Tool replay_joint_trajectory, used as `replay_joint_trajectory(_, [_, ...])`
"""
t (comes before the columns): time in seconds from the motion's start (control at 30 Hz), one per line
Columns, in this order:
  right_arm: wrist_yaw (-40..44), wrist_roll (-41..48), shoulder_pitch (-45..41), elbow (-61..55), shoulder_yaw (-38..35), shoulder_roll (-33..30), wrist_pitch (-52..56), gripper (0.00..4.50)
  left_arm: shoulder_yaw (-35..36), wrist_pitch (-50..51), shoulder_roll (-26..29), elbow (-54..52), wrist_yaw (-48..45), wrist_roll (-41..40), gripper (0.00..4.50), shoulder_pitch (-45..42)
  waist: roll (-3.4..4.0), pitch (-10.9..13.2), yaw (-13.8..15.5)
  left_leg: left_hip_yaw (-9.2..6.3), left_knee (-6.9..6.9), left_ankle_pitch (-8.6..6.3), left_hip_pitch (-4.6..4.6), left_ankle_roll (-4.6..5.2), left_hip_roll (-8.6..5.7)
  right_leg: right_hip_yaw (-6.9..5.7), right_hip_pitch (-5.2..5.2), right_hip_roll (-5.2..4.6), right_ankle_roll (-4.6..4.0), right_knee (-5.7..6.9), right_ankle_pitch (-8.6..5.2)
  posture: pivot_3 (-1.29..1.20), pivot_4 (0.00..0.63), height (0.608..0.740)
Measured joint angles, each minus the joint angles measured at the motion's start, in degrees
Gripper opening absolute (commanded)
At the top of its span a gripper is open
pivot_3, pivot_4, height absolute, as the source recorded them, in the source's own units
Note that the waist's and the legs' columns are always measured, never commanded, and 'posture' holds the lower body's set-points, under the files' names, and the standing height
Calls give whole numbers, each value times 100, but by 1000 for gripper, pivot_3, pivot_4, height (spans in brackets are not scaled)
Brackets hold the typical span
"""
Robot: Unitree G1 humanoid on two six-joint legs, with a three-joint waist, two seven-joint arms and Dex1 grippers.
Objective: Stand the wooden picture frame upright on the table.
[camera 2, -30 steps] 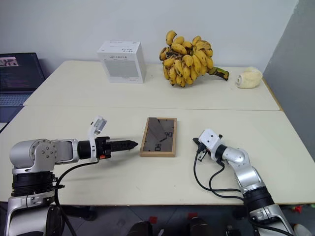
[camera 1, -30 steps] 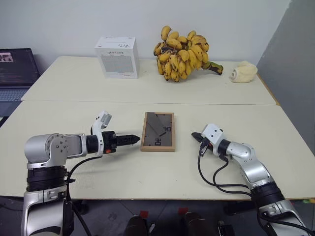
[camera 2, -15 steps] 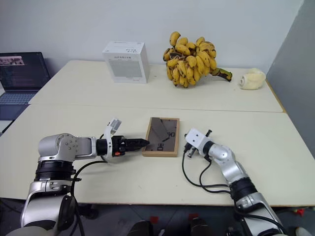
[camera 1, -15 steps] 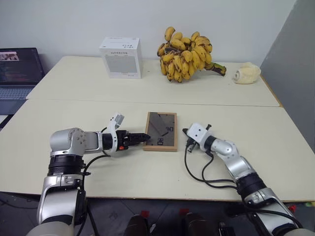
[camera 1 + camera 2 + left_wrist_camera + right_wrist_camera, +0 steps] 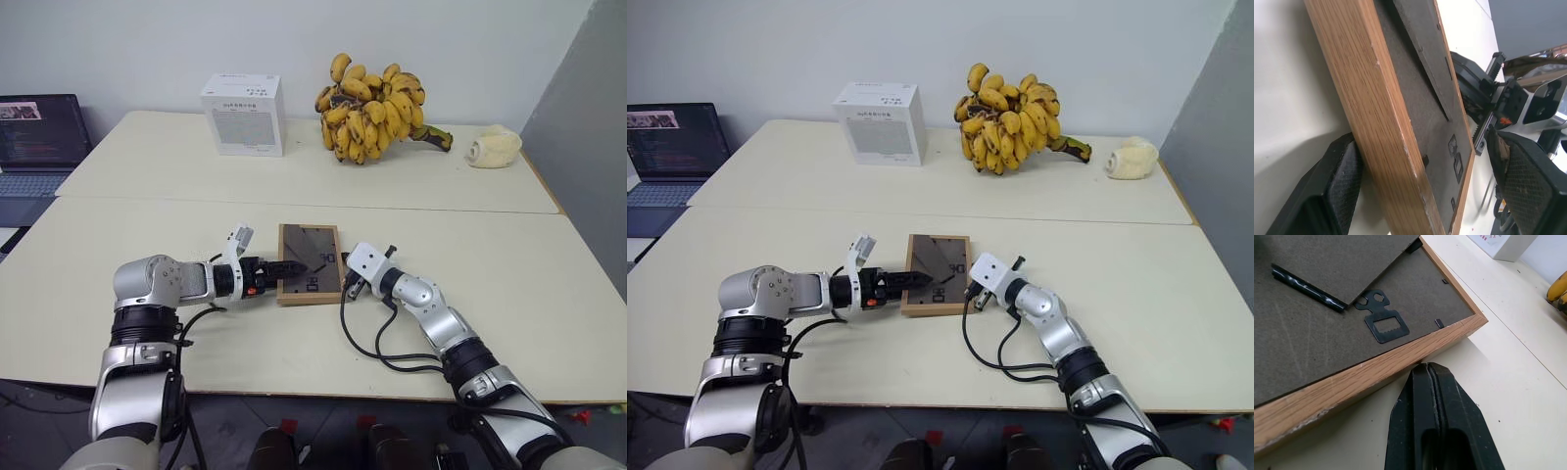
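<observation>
My left gripper is open with the wooden picture frame at a slant across its fingers, so it should line up straight and clamp the rail's front and back before it lifts.
The wooden picture frame lies flat on the table, near its front edge, with the dark grey back panel and stand flap facing up. My left gripper is open at the frame's left rail. One finger sits at the rail's underside, by the table. The other finger hovers over the back panel, apart from it. My right gripper is shut and holds nothing. Its tip touches the frame's right wooden rail near the metal hanger.
Along the table's far side stand a white box, a big bunch of bananas and a cream-coloured lump. An open laptop sits off the table's left end. A grey partition runs along the right.
Both grippers have closed in on the frame from its two sides. The shut right tip now touches the right rail, and the frame has shifted slightly left between the left gripper's open fingers.
</observation>
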Motion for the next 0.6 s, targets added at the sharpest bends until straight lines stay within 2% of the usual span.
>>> replay_joint_trajectory(0.33, [-100,-1,-127,205,0,100,28,0,-47,542,135,-186,-138,-256,3997,101,-1,1,-73,-1,-6,0,0,0,1,0,-3,0,0,0,0,0,150,740])
replay_joint_trajectory(0.4, [-107,-1,-186,283,-2,89,-3,0,-141,644,281,-248,-245,-320,3838,133,-1,1,-96,-1,-7,0,-1,0,1,0,-5,0,0,0,0,0,150,740])
replay_joint_trajectory(0.6, [-147,-2,-285,476,-2,98,-103,0,-166,689,468,-235,-480,-350,2673,130,-1,1,-137,-1,-8,0,-1,0,1,-1,-5,1,1,-1,-1,0,150,740])
